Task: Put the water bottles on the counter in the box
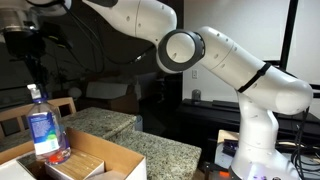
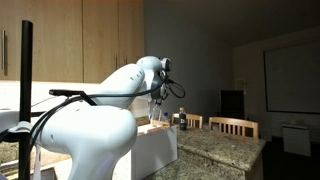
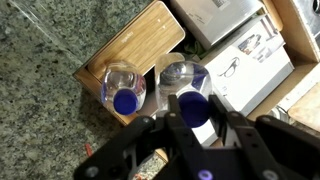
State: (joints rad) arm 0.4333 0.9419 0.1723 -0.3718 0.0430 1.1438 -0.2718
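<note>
The water bottle (image 1: pixel 46 132) hangs upright over the open gap (image 3: pixel 152 79) beside the white packages. My gripper should keep lowering it into the box and let it go there.
In the wrist view my gripper (image 3: pixel 196 112) is shut on the blue cap of a water bottle (image 3: pixel 195 106). In an exterior view this bottle (image 1: pixel 42 125) hangs upright under the gripper (image 1: pixel 33 78), low over the left part of the tan cardboard box (image 1: pixel 110 158). One more clear bottle stands upright just ahead of the fingers, inside the cardboard box. The speckled granite counter (image 1: pixel 125 122) (image 3: pixel 40 90) lies around it. The box also shows in the wrist view (image 3: pixel 300 30) at the right.
White packages (image 3: pixel 240 62) lie in the box at the right of the wrist view. A flat tan package (image 1: pixel 88 157) lies in the box. Wooden chairs (image 1: pixel 62 106) (image 2: pixel 236 125) stand behind the counter. The white arm (image 1: pixel 200 50) reaches over from the right.
</note>
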